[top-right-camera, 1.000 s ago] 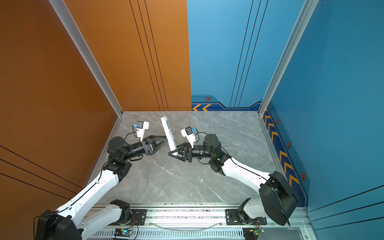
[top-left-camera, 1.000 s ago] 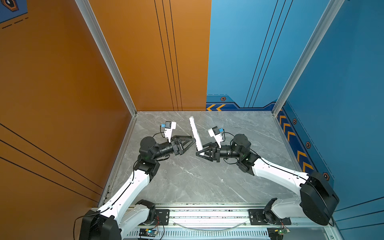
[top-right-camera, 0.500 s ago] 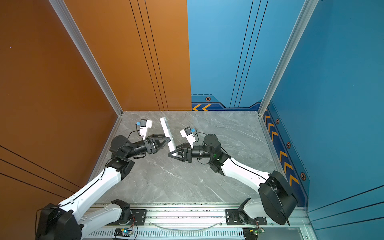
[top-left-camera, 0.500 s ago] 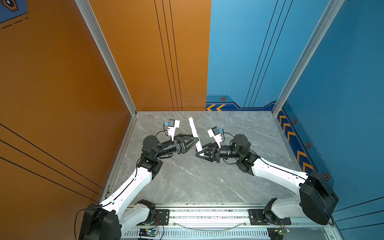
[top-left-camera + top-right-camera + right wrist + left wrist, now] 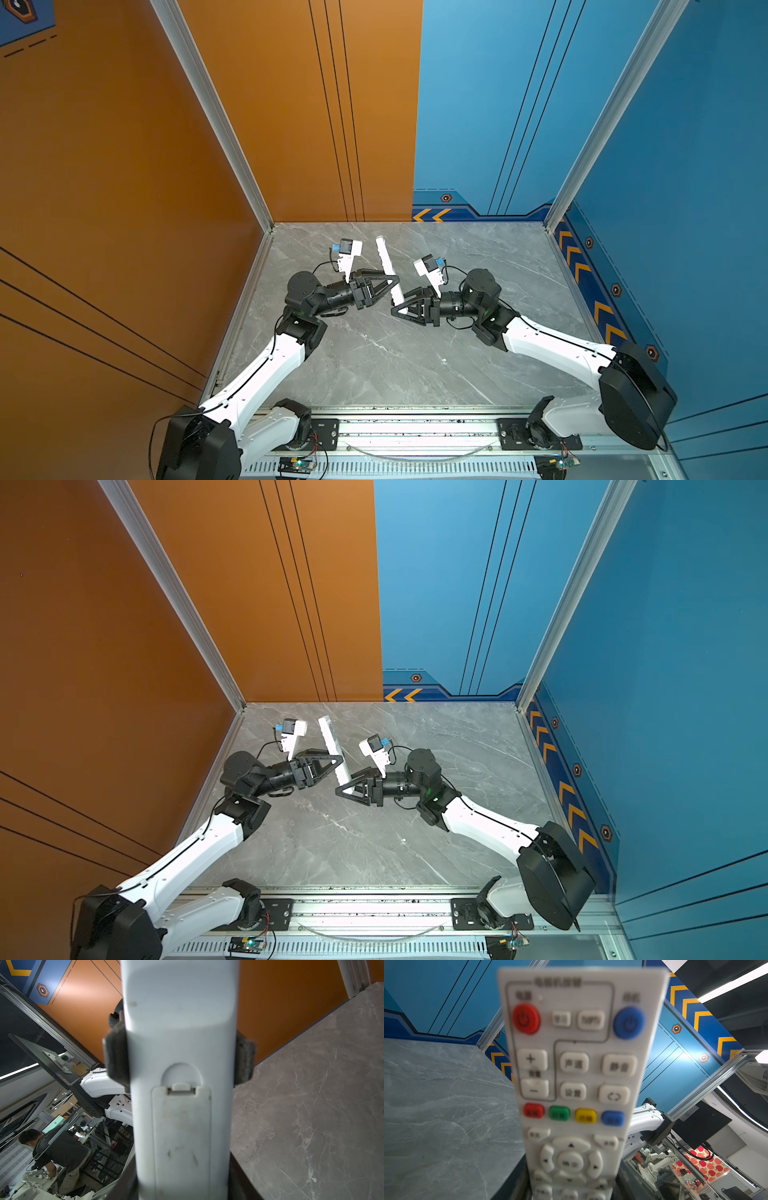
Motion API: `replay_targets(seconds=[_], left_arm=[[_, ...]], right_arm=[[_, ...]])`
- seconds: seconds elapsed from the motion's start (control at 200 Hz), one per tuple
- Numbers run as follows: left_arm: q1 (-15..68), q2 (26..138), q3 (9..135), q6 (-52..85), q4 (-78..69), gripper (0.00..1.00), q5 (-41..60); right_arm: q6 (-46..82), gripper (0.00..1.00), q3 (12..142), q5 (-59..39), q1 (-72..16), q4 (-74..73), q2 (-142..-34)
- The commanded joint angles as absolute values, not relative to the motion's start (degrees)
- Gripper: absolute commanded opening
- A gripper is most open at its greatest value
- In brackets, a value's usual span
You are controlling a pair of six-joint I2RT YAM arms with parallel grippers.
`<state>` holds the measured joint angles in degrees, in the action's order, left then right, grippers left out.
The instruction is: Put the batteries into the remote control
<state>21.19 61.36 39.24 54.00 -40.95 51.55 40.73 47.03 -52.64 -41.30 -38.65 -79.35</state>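
Note:
My right gripper should open and move back before my left gripper lays the remote control (image 5: 384, 254) with its buttons up, because the shut battery cover (image 5: 182, 1136) is facing my right gripper.
The white remote control (image 5: 386, 266) (image 5: 332, 746) stands tilted above the table, held between both grippers. My right gripper (image 5: 399, 302) (image 5: 345, 785) is shut on its lower end. My left gripper (image 5: 394, 286) (image 5: 338, 766) is shut on it a little higher, with dark pads (image 5: 116, 1059) pressed on both side edges. The button face (image 5: 577, 1076) fills the left wrist view. The plain back (image 5: 180, 1022) with its shut battery cover (image 5: 181, 1136) fills the right wrist view. The batteries are out of view.
The grey marble table (image 5: 415, 365) is walled by an orange panel (image 5: 124, 208) on the left and blue panels (image 5: 665, 208) at the back and right. A metal rail (image 5: 415, 428) with both arm bases runs along the front edge.
My left gripper has moved right from beside the remote control to it and closed onto its sides. The right gripper and the remote have stayed in place.

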Motion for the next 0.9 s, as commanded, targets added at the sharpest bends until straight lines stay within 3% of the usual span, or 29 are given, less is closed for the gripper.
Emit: replay_targets(seconds=[0.0, 0.19, 0.355, 0.646, 0.896], left_arm=[[21.80, 61.52, 41.29, 54.05, -42.50, 0.36, 52.76], [21.85, 62.02, 41.32, 54.30, -42.45, 0.21, 52.52], [21.88, 62.47, 41.48, 54.46, -42.54, 0.12, 52.30], [21.45, 62.93, 41.63, 54.61, -42.55, 0.08, 52.23], [19.23, 62.90, 41.92, 54.55, -39.16, 0.01, 51.29]], right_arm=[[39.92, 0.08, 46.85, -53.83, -41.67, -40.66, -79.22], [38.73, 0.18, 47.12, -52.94, -41.66, -38.79, -78.94], [35.54, 0.40, 47.67, -50.87, -41.84, -33.68, -78.11], [30.40, 0.78, 48.85, -46.98, -42.23, -25.20, -76.72], [27.75, 0.90, 48.71, -44.10, -41.60, -20.83, -75.35]])
